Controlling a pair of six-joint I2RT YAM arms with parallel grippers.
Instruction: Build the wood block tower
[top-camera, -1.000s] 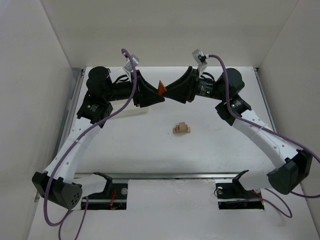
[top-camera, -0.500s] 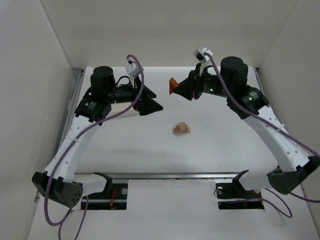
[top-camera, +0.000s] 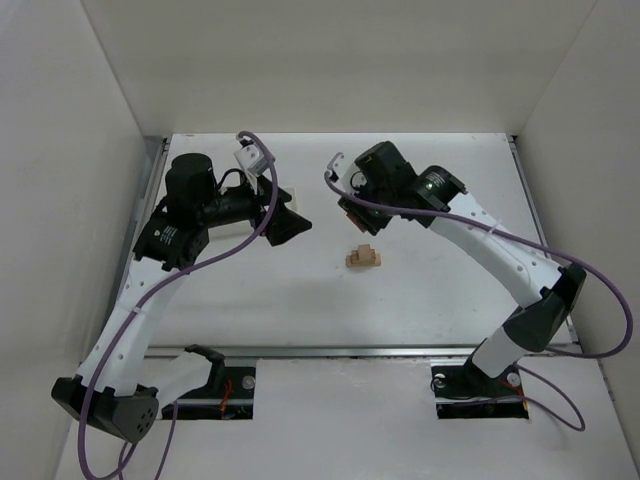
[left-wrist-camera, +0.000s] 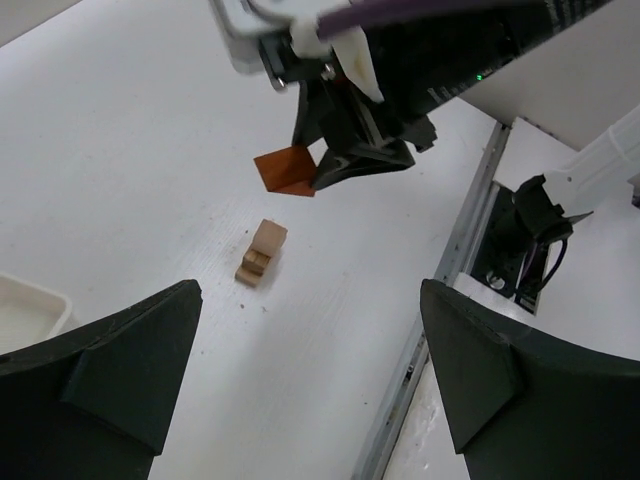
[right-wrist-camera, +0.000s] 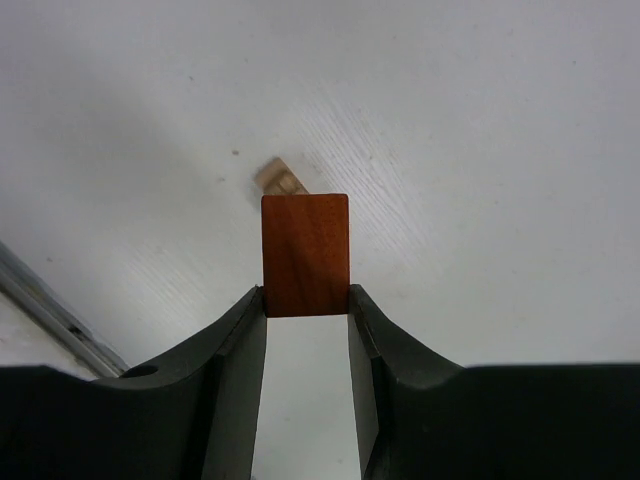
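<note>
The orange-red wedge (top-camera: 356, 222) hangs behind the tan blocks and crooked to them, so next my right gripper turns the wedge before lowering it onto the stack (top-camera: 364, 255).
My right gripper (top-camera: 352, 218) is shut on the orange-red wedge (right-wrist-camera: 305, 255), which is pinched by its sides at the fingertips and sticks out beyond them. It hangs in the air just behind and above the tan blocks (top-camera: 363, 257), a small stepped stack on the table. The left wrist view shows the wedge (left-wrist-camera: 288, 170) above and apart from the tan blocks (left-wrist-camera: 260, 252). In the right wrist view the stack (right-wrist-camera: 280, 180) is a blur just past the wedge. My left gripper (top-camera: 290, 215) stands open and empty to the left, its jaws wide apart (left-wrist-camera: 310, 380).
A white tray (left-wrist-camera: 25, 305) lies at the left, under my left arm. A metal rail (top-camera: 350, 350) runs along the table's near edge. White walls close in the back and both sides.
The left gripper opened, let go of the wedge and drew back to the left. The right gripper kept the wedge and swung it down and forward to just above the tan blocks.
</note>
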